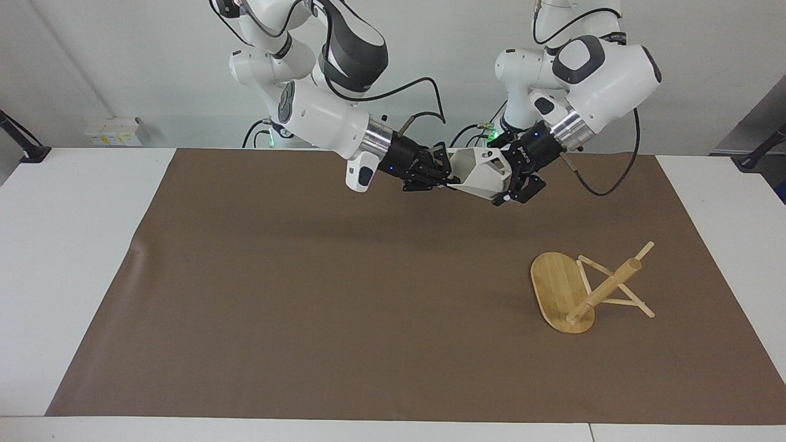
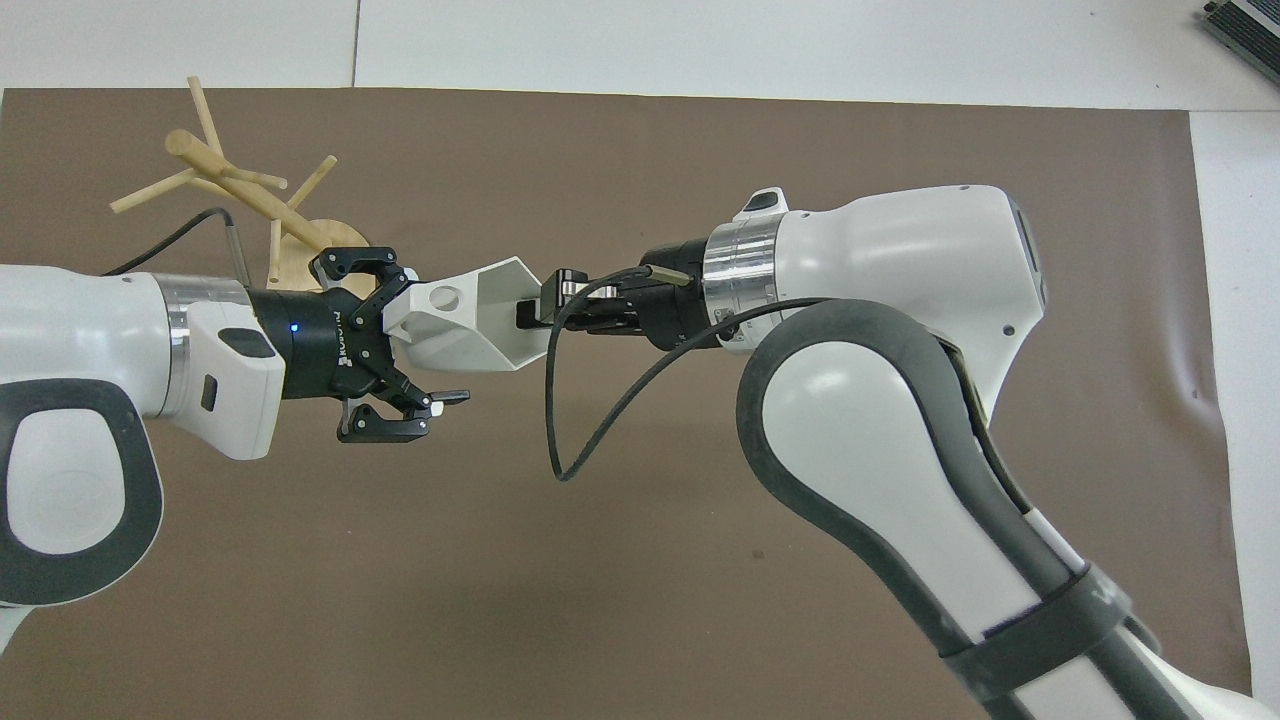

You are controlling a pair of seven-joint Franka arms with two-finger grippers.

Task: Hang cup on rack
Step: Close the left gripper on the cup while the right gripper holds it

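Observation:
The rack's post goes down into a wide rounded base (image 2: 343,234). The bamboo rack (image 2: 240,188) should therefore stay steady when I hang the cup on its peg.
The white faceted cup (image 1: 482,174) hangs in the air over the brown mat, near the robots' end. My right gripper (image 1: 447,174) is shut on its rim and holds it on its side; it also shows in the overhead view (image 2: 535,310). My left gripper (image 1: 500,178) is open, with one finger on each side of the cup's handle end (image 2: 440,300). The bamboo rack (image 1: 605,288) stands upright on the mat toward the left arm's end, its oval base (image 1: 559,288) flat on the mat. In the overhead view my left gripper (image 2: 425,340) covers part of the rack (image 2: 240,190).
A brown mat (image 1: 307,294) covers most of the white table (image 1: 61,245). A small white box (image 1: 113,131) sits by the wall at the right arm's end.

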